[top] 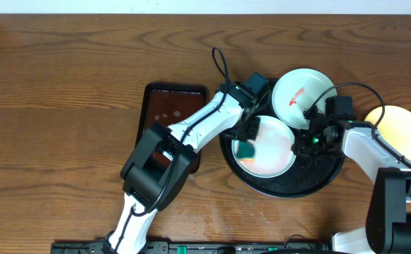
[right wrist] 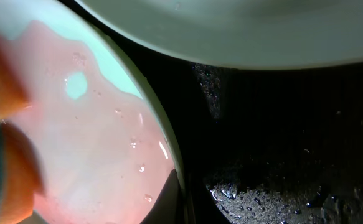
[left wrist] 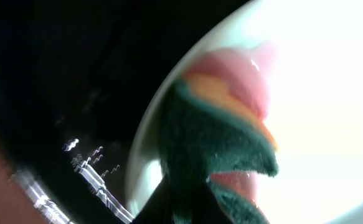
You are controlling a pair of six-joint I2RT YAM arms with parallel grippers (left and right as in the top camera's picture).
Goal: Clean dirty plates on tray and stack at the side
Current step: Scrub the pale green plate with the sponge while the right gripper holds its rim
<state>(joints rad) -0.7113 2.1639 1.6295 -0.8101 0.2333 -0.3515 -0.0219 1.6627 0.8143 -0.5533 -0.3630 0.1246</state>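
Observation:
Next, my left gripper wipes back across the smear, because the sponge sits by the plate's rim while pink smear covers the plate's side at my right gripper.
The black tray holds a mint-white plate covered in a pink watery smear. My left gripper is shut on a green and orange sponge and presses it on this plate's left part; the left wrist view shows the sponge on the plate. My right gripper is shut on the plate's right rim, with one finger inside the plate. A second mint-white plate with red sauce rests on the tray's far rim. The yellow plate lies on the table to the right of the tray.
A small reddish-brown rectangular tray lies left of the black tray, partly under my left arm. The black tray's wet floor shows in the right wrist view, with the second plate's edge above it.

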